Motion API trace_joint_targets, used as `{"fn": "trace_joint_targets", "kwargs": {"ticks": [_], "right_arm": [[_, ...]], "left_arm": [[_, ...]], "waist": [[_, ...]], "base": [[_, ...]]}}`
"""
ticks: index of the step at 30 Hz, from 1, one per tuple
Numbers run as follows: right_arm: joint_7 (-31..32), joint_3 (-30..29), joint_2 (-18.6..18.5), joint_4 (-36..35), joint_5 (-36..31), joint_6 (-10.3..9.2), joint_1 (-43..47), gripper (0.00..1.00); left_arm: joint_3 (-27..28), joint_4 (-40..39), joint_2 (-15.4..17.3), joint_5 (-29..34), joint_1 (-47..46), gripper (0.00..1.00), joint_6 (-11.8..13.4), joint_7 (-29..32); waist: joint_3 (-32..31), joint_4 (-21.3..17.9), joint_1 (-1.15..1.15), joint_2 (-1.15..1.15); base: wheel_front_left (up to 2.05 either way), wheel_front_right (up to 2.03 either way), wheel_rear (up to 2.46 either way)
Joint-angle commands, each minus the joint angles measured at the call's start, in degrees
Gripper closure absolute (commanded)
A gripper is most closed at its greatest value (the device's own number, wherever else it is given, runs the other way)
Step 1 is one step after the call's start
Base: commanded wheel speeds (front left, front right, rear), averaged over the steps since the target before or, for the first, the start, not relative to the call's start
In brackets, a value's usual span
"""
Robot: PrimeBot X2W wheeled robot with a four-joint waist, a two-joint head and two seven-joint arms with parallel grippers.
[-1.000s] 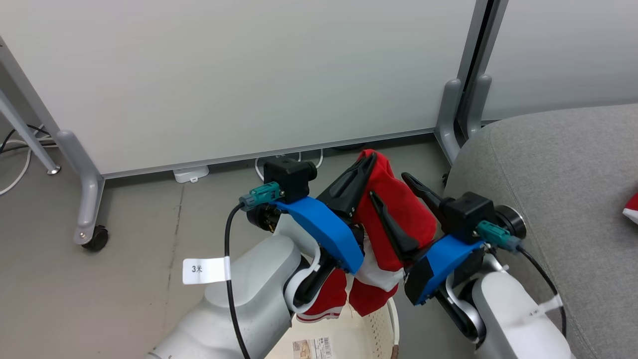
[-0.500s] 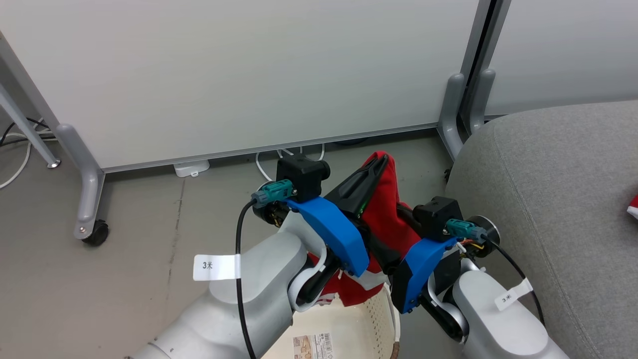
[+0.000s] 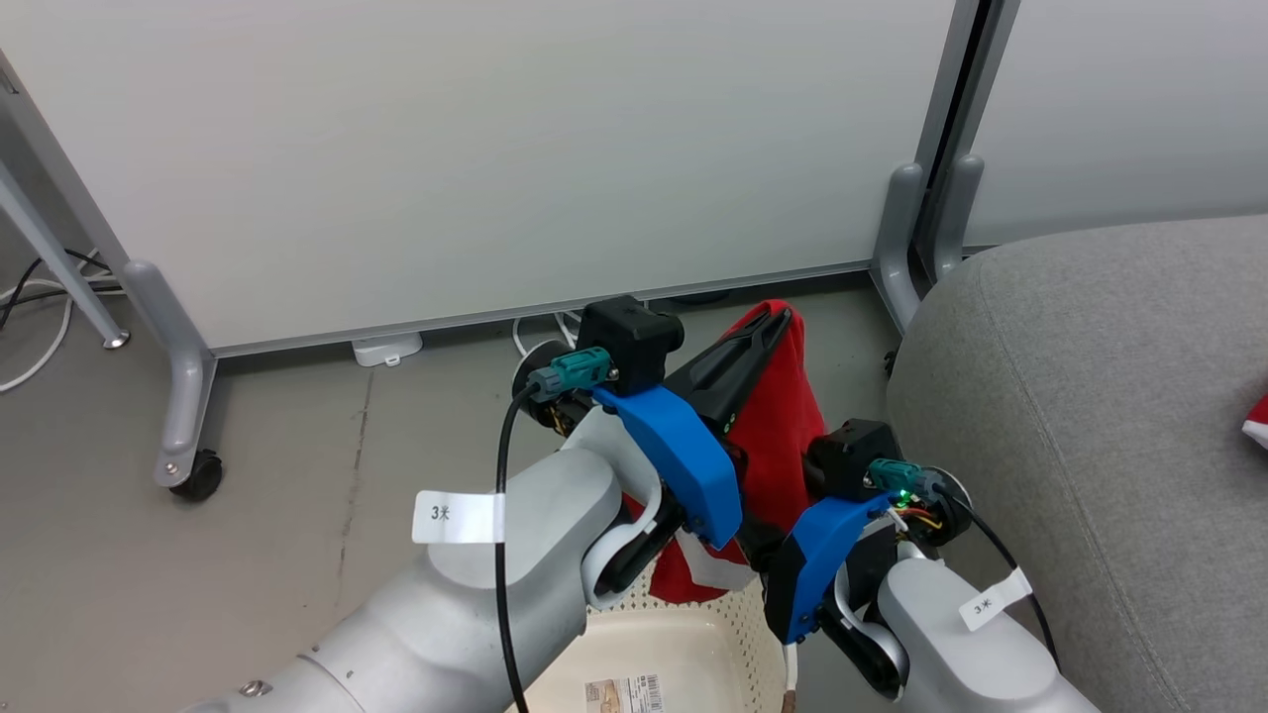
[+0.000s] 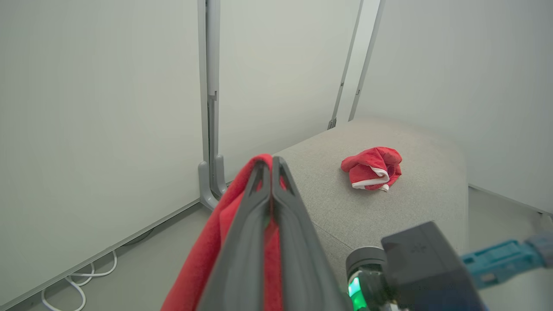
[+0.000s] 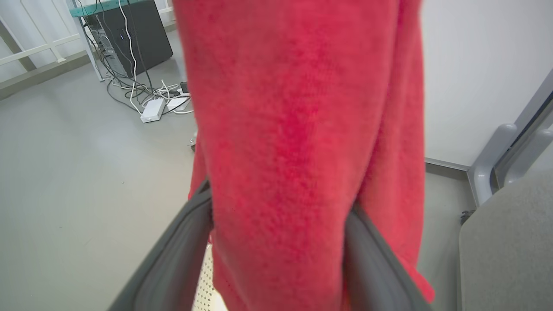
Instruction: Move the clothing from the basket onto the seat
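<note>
I expect the top of the clothing to flop over when I carry it, because the red clothing (image 3: 780, 469) hangs limp with a long part of it (image 3: 793, 382) above my right gripper.
My left gripper (image 3: 778, 315) is shut on the top of a red piece of clothing (image 3: 778, 436), which hangs from it above the cream basket (image 3: 738, 644). In the left wrist view the left gripper (image 4: 271, 162) has its fingers pressed together with red fabric (image 4: 207, 250) draped beside them. The right gripper (image 5: 276, 259) is open, and the hanging clothing (image 5: 293, 129) falls between its two spread fingers (image 5: 173, 259). A second red and white garment (image 4: 373, 168) lies crumpled on the grey seat (image 3: 1090, 396), with its edge (image 3: 1258, 421) at the head view's right border.
White partition panels on grey wheeled feet (image 3: 188, 436) stand behind the basket, one foot (image 3: 901, 238) close to the seat's corner. Cables and a white power strip (image 5: 152, 110) lie on the grey floor near a black box (image 5: 129, 34). A paper label (image 3: 619, 691) lies in the basket.
The right gripper has sunk and swung left, with its fingers still on either side of the hanging garment. The left gripper has carried the garment slightly higher and to the right. The camera shifted a little.
</note>
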Motion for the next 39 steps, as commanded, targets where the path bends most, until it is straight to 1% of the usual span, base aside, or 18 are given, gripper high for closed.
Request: {"fn": "trace_joint_targets", "kwargs": {"ticks": [1, 2, 3, 4, 11, 28, 29, 31, 32, 33, 39], "right_arm": [[-0.7, 0.3, 0.3, 0.9, 0.6, 0.01, -1.3, 0.16], [-1.2, 0.4, 0.4, 1.6, 1.0, 0.01, -1.4, 0.58], [-1.5, 0.4, 0.5, 2.2, 1.3, 0.01, -1.6, 0.84], [-2.0, 0.5, 0.6, 2.7, 1.5, 0.01, -1.8, 1.0], [-4.1, 1.7, 1.0, 5.1, 3.1, 0.01, -3.0, 1.0], [-6.3, 4.3, 1.2, 7.7, 5.7, 0.01, -4.8, 1.0], [-6.5, 4.4, 1.2, 7.8, 5.7, 0.01, -4.8, 1.0], [-6.6, 4.5, 1.2, 8.2, 5.9, 0.01, -5.0, 1.0], [-6.7, 4.5, 1.2, 8.4, 5.9, 0.01, -5.1, 1.0], [-6.7, 4.5, 1.2, 8.5, 5.9, 0.01, -5.2, 1.0], [-7.1, 4.8, 1.2, 9.2, 6.2, 0.01, -5.7, 1.0]], "left_arm": [[-0.3, 0.2, 0.1, -0.3, -1.1, 1.0, -0.5, -0.3], [-0.5, 0.3, 0.1, -0.4, -1.2, 1.0, -0.5, -0.3], [-0.7, 0.3, 0.1, -0.5, -1.3, 1.0, -0.5, -0.3], [-0.8, 0.3, 0.1, -0.6, -1.4, 1.0, -0.5, -0.3], [-1.3, 0.7, 0.3, -1.4, -1.2, 1.0, -0.3, -0.3], [-1.2, 1.6, 0.3, -2.1, -1.0, 1.0, -0.3, -0.3], [-1.1, 1.7, 0.2, -2.0, -1.0, 0.83, -0.3, -0.3], [-0.8, 1.9, 0.2, -1.7, -1.0, 0.34, -0.3, -0.3], [-0.7, 2.1, 0.2, -1.4, -0.9, 0.05, -0.3, -0.3], [-0.6, 2.2, 0.2, -1.3, -0.8, 0.0, -0.3, -0.3], [0.5, 3.1, 0.1, -0.2, 0.6, 0.0, -0.3, -0.3]], "waist": [[-0.2, 0.0, 0.0, 0.0], [-0.3, 0.0, 0.0, 0.0], [-0.4, 0.0, 0.0, 0.0], [-0.4, 0.0, 0.0, 0.0], [-0.6, -0.2, 0.0, 0.0], [-0.5, -0.8, 0.0, 0.0], [-0.5, -0.8, 0.0, 0.0], [-0.5, -0.8, 0.0, 0.0], [-0.5, -0.8, 0.0, 0.0], [-0.5, -0.8, 0.0, 0.0], [-0.4, -0.9, 0.0, 0.0]], "base": [[0.0, 0.0, 0.0], [0.0, 0.0, 0.0], [0.0, 0.0, 0.0], [0.0, 0.0, 0.0], [0.0, 0.0, 0.0], [0.0, 0.0, 0.0], [0.0, 0.0, 0.0], [0.0, 0.0, 0.0], [0.0, 0.0, 0.0], [0.0, 0.0, 0.0], [0.0, 0.0, 0.0]]}}
